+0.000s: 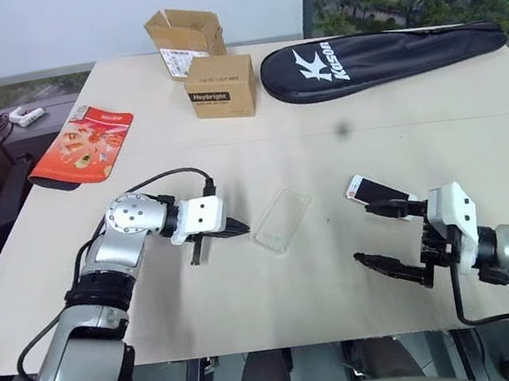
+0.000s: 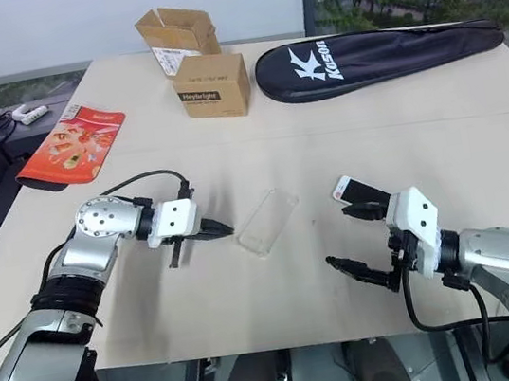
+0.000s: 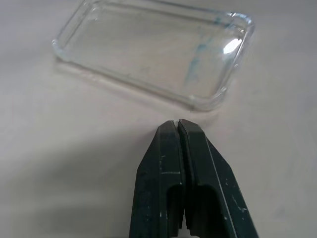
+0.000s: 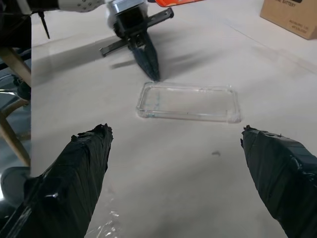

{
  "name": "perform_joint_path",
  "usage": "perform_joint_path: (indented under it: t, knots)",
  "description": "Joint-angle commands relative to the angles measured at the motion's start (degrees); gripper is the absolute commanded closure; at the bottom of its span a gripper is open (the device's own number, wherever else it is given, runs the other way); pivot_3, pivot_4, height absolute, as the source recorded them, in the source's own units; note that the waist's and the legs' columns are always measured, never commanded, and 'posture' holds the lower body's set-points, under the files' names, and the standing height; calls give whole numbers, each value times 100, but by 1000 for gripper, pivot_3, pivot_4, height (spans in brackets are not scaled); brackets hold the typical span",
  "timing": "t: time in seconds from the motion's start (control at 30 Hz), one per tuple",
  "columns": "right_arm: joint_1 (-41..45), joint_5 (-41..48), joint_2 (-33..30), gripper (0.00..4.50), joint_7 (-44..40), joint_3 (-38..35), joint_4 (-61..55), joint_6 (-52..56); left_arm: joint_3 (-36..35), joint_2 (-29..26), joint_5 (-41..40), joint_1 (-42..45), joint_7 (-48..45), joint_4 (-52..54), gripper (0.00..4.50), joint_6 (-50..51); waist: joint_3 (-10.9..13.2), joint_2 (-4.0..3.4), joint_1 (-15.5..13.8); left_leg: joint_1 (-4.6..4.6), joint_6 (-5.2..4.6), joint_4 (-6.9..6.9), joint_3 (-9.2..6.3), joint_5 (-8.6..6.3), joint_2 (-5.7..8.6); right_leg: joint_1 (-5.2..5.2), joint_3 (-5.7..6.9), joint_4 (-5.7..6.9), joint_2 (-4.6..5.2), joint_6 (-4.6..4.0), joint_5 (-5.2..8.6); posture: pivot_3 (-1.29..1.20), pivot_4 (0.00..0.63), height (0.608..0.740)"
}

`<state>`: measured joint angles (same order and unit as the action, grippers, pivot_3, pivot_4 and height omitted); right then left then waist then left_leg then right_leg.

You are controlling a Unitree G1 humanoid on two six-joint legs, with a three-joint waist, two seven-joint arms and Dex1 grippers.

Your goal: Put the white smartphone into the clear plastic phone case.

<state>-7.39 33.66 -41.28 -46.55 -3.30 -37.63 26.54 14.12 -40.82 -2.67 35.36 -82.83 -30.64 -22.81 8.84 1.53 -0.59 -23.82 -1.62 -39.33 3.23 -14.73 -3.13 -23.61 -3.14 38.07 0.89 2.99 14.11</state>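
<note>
The clear plastic phone case has a raised rim all round (image 1: 297, 225). The white smartphone (image 1: 379, 193) will get caught there when I lower it, and I will need to press it in.
The clear plastic phone case (image 1: 283, 219) lies flat and empty in the middle of the table. My left gripper (image 1: 244, 227) is shut, its tip low over the table just left of the case's near end, a small gap away (image 3: 177, 124). The white smartphone (image 1: 370, 190) lies screen up to the right of the case. My right gripper (image 1: 364, 233) stands open and wide just in front of the phone, its far finger close against the phone's near end. Nothing sits between its taped fingers (image 4: 84, 163), which point toward the case (image 4: 188, 101).
A brown Heybright box (image 1: 220, 86) and an open cardboard box (image 1: 183, 33) stand at the back. A black racket bag (image 1: 378, 57) lies at the back right, a red packet (image 1: 83, 144) at the left edge. The table's front edge runs some way in front of both grippers.
</note>
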Motion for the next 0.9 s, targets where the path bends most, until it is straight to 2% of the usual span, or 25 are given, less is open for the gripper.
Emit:
perform_joint_path:
  t: [0.03,0.27,0.4,0.5,0.67,0.77,0.87,0.9]
  knots:
    - [100,24,3,0,80,-126,-208,-45,172,129,95,44,-103,-19,4453,-34,-1,-1,-8,0,0,0,1,0,0,0,-1,0,1,0,0,0,150,732]
    - [48,56,-70,0,141,-273,-260,-37,238,645,-436,57,-558,592,4453,980,-3,-2,-50,-7,0,-2,5,0,8,2,-3,-9,9,1,0,0,150,732]
    - [12,39,-56,0,212,-273,-327,-29,538,911,-676,80,-914,1201,4453,1422,-3,-3,-5,-9,-1,-2,2,0,6,0,-5,-8,4,1,0,0,150,732]
    - [-39,58,-47,0,291,-330,-403,-9,836,990,-764,207,-967,1506,4453,1575,-3,-3,12,-2,-1,0,-3,0,2,0,-5,-1,-5,1,0,0,150,732]
    - [-134,54,-53,0,369,-425,-494,27,885,1401,-1137,364,-952,2138,4453,2388,-3,-3,-4,-1,-1,-1,-11,0,1,0,-2,3,-8,0,0,0,150,732]
    - [-203,100,-68,0,389,-546,-530,35,1015,1007,-1467,752,-967,1905,4453,2306,-3,-3,-4,-4,-1,-3,-7,0,4,0,-6,0,-5,1,0,0,150,732]
    - [-284,74,-53,0,344,-590,-498,-21,1461,533,-1494,1347,-967,855,4453,1574,-3,-3,23,2,-1,-1,-13,0,3,0,-5,2,-11,0,0,0,150,732]
    - [-292,39,-40,0,321,-573,-458,-55,1595,502,-1274,1557,-967,335,4215,1077,-4,-5,24,3,-1,-1,-17,0,3,0,-4,2,-15,0,1,0,150,732]
